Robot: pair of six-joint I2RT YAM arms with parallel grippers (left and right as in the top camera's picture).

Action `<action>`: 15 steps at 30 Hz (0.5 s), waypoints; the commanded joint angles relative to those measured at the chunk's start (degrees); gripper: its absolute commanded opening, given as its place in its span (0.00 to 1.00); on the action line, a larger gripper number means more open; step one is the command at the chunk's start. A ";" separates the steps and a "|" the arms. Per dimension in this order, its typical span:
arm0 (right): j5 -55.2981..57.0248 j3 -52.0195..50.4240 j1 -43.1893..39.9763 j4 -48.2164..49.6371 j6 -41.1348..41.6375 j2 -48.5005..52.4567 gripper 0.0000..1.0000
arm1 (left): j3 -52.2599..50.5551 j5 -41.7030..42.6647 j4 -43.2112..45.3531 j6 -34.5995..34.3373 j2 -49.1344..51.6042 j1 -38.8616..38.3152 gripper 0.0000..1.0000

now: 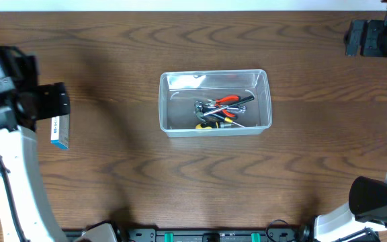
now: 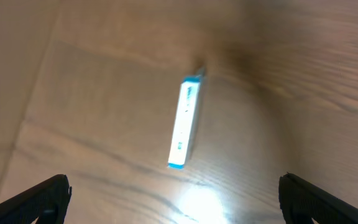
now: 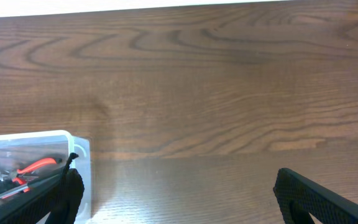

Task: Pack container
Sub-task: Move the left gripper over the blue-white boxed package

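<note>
The blue-and-white box's long sides [image 2: 186, 121] are facing the open fingers of my left gripper, so I should keep going down until the fingers are on either side of the box [image 2: 184, 124], and then close them.
The clear plastic container [image 1: 215, 101] stands at the middle of the table with several hand tools [image 1: 222, 111] inside, red and yellow handles among them. Its corner also shows in the right wrist view [image 3: 79, 149]. A small blue-and-white box [image 1: 60, 132] lies on the table at the left, and also shows in the left wrist view [image 2: 185, 122]. My left gripper [image 2: 173, 202] is open and empty, above the table just short of the box. My right gripper [image 3: 176, 199] is open and empty, above bare wood to the right of the container.
The left arm's body [image 1: 19, 94] hangs over the left side of the table and partly covers the box. The right arm [image 1: 378, 37] is at the far right corner. The wooden table's far edge [image 3: 166, 7] runs along the top.
</note>
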 commanded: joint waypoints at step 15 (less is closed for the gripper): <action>-0.24 -0.22 -0.24 -1.38 0.57 0.39 0.99 | 0.02 3.82 4.94 0.42 27.06 6.01 0.98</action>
